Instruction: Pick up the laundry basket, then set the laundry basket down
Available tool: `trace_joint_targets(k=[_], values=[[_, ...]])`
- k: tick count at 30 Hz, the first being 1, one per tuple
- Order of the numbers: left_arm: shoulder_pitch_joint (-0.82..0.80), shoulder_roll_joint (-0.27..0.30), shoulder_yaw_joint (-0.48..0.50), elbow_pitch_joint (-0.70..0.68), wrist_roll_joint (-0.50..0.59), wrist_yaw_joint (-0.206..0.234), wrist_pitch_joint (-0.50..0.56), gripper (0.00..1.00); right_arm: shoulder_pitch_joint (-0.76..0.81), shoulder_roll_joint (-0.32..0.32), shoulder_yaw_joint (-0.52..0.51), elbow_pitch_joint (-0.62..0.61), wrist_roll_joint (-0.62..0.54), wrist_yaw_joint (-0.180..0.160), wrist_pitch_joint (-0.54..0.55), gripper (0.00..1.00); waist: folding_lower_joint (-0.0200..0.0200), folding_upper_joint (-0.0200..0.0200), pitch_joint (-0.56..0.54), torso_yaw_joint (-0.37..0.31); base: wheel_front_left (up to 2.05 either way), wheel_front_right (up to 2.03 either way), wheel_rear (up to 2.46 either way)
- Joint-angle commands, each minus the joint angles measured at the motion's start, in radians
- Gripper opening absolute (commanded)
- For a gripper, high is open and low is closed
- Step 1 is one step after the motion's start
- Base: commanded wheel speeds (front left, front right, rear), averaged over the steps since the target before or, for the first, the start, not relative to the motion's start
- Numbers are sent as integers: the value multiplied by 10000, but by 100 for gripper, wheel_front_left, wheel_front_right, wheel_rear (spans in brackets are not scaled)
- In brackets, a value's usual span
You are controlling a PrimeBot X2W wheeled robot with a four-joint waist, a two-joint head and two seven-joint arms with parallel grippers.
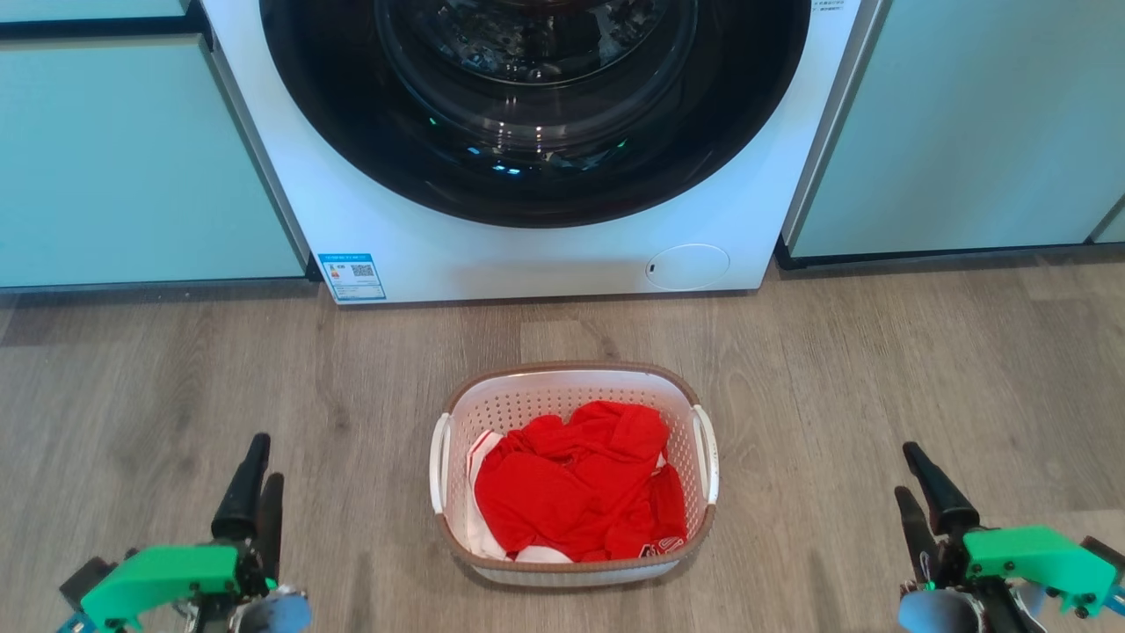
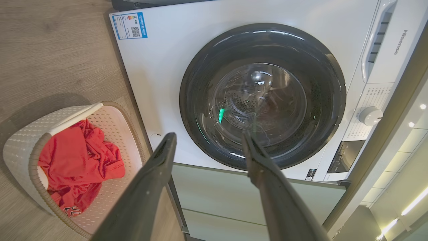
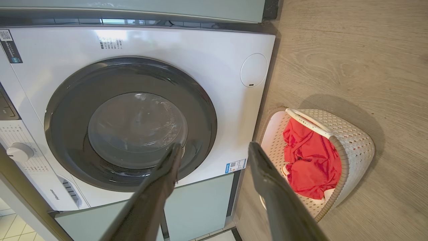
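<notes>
My gripper will lift the laundry basket (image 1: 575, 476), and the basket will stay level and keep its red clothes piled inside, because the white handles (image 1: 707, 454) are halfway along opposite ends.
The white perforated laundry basket (image 1: 573, 387) with its brown rim stands on the wooden floor in front of the washing machine, red clothes (image 1: 580, 483) lying inside. It also shows in the left wrist view as the laundry basket (image 2: 20, 147) and in the right wrist view as the laundry basket (image 3: 354, 140). My left gripper (image 1: 259, 462) hangs open well to the basket's left, nothing between its fingers (image 2: 160, 157). My right gripper (image 1: 910, 470) hangs open well to the basket's right, its fingers (image 3: 260, 167) empty. Both are apart from the white side handles (image 1: 439, 462).
A white front-loading washing machine (image 1: 527, 255) with a dark round door (image 1: 536, 97) stands just behind the basket. Pale green cabinets (image 1: 132, 167) flank it on both sides. Wooden floor (image 1: 879, 352) spreads around the basket.
</notes>
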Motion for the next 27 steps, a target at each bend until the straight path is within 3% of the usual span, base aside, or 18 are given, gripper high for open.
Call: trace_joint_targets(k=[1,12,27], values=[[-388,87,2,-399,148,30,-68,100,-468,-56,65,-352,-127,-2,-110,100,-2,0,2,0,0,0,0],[-431,92,-204,-938,1594,305,-390,100,-527,-70,234,-845,-1713,-3,-433,100,-2,0,19,-11,0,0,0],[-485,100,-737,-1505,4569,652,-829,100,-579,-88,841,-1450,-4300,-5,-872,100,-2,0,44,-12,0,0,0]])
